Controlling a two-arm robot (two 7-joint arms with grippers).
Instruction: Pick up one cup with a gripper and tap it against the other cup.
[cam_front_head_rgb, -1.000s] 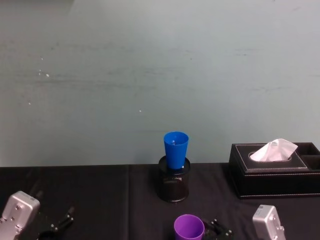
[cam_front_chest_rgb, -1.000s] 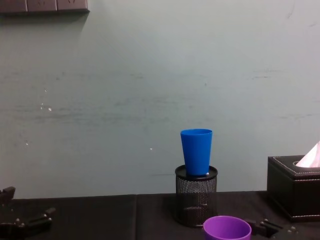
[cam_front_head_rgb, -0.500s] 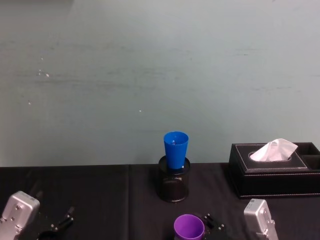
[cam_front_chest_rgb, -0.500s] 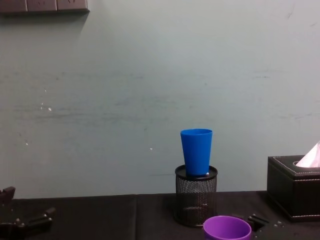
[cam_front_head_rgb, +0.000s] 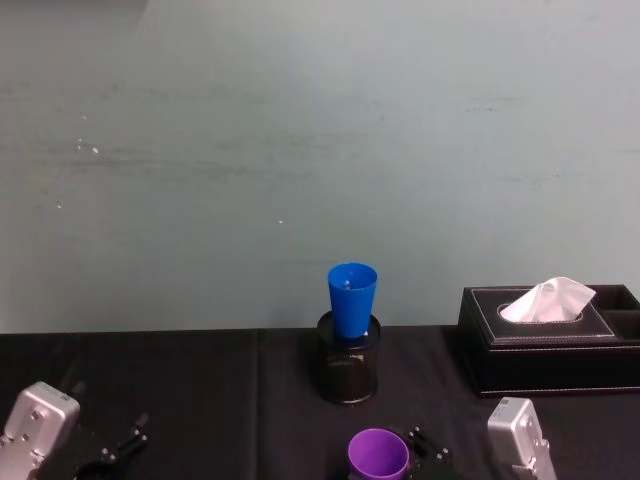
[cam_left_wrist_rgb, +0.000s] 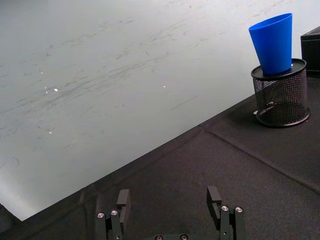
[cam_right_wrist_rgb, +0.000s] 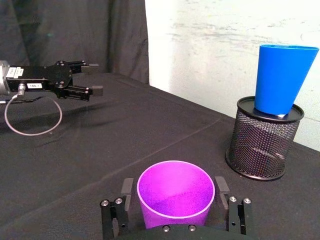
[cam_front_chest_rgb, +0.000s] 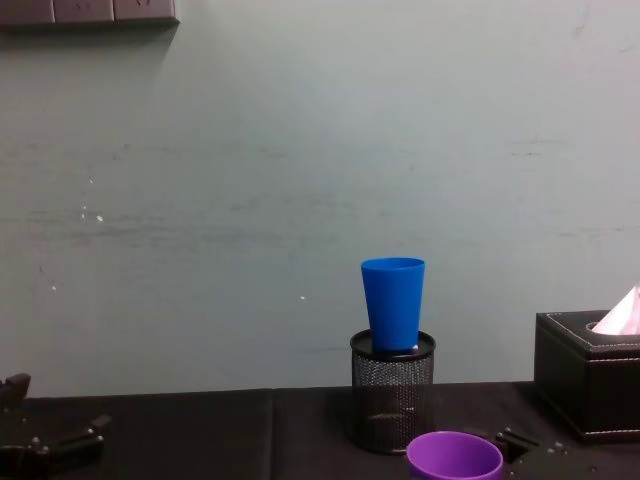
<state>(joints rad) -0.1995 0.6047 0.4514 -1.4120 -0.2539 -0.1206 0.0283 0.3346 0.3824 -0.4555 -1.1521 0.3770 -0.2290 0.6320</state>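
The blue cup (cam_right_wrist_rgb: 284, 79) should rock along with the pen holder when I tap the blue cup, because a white tab (cam_right_wrist_rgb: 281, 116) sticks out from under its base.
The purple cup (cam_right_wrist_rgb: 175, 186) stands upright on the black cloth at the near middle (cam_front_head_rgb: 378, 455). My right gripper (cam_right_wrist_rgb: 174, 197) is open around it, one finger close on each side at rim height; its fingertips (cam_front_chest_rgb: 516, 439) show just right of the cup. The blue cup (cam_front_head_rgb: 352, 298) stands upright on top of an upturned black wire-mesh pen holder (cam_front_head_rgb: 347, 372) farther back, also in the right wrist view (cam_right_wrist_rgb: 284, 80). My left gripper (cam_left_wrist_rgb: 168, 199) hovers open and empty over the cloth at the near left (cam_front_chest_rgb: 55, 442), far from both cups.
A black tissue box (cam_front_head_rgb: 545, 345) with a white tissue sits at the back right. A pale wall (cam_front_head_rgb: 300, 150) rises right behind the table. Bare black cloth (cam_left_wrist_rgb: 200, 165) lies between the left gripper and the pen holder.
My right gripper has slid left to the purple cup, so its fingers now flank it. Both cups stay where they were. The left arm has barely moved.
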